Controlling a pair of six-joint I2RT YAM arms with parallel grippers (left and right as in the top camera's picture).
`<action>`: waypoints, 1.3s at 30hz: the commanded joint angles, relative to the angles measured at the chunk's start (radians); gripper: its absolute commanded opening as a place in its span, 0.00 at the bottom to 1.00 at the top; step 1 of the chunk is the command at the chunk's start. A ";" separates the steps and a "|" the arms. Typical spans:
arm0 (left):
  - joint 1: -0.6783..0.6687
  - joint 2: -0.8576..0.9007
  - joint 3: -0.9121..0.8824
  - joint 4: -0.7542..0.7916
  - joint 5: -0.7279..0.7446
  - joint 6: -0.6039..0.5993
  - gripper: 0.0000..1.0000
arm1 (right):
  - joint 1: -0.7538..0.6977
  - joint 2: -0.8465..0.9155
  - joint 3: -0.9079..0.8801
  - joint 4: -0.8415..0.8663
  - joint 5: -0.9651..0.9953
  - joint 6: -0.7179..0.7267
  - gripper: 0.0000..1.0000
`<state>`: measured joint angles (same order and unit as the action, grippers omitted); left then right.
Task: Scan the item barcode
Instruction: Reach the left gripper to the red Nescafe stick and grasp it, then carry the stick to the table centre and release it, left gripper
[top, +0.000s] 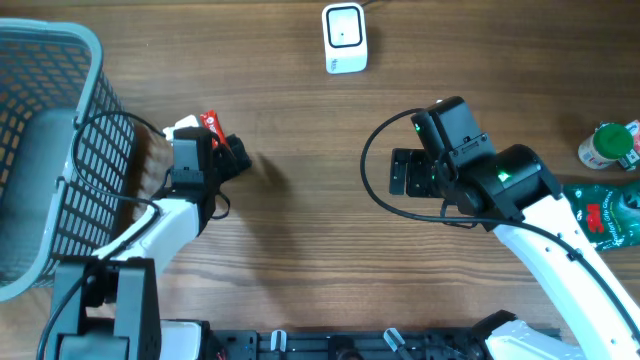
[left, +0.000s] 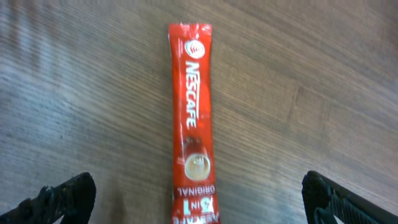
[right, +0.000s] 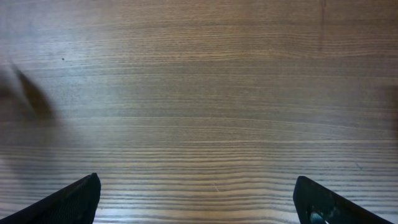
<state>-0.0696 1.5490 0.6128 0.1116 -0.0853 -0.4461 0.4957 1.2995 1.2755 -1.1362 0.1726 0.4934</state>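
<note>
My right gripper is far from the red Nescafe sachet (top: 210, 122), which lies by the grey basket, so my left gripper should first pick the sachet up and put it down in the middle of the table (top: 347, 182) for my right gripper.
A red Nescafe sachet (left: 193, 118) lies flat on the wooden table, printed face up, with no barcode showing on that face. My left gripper (left: 199, 205) hovers over its near end, open, one black fingertip (left: 65, 196) far out on each side and not touching it. From overhead only a bit of the sachet (top: 210, 122) peeks out by the left gripper (top: 215, 148). The white scanner (top: 344, 38) stands at the table's far edge. My right gripper (top: 408, 172) is mid-table, and the right wrist view shows it (right: 199, 205) open over bare wood.
A grey plastic basket (top: 50, 60) fills the left side, close to the left arm. A green-capped bottle (top: 608, 145) and a green packet (top: 612, 215) lie at the far right.
</note>
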 joint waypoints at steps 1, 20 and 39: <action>0.035 0.070 0.007 0.051 -0.040 0.023 1.00 | -0.002 -0.005 -0.008 0.001 -0.024 0.007 1.00; 0.019 0.299 0.107 -0.203 0.103 0.042 0.04 | -0.002 -0.005 -0.008 0.006 -0.024 0.007 1.00; -0.117 -0.146 0.127 -0.378 -0.067 0.042 0.87 | -0.002 -0.005 -0.008 -0.001 -0.024 0.005 1.00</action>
<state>-0.1883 1.3754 0.7422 -0.2512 -0.1028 -0.4015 0.4957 1.2995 1.2755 -1.1320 0.1574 0.4934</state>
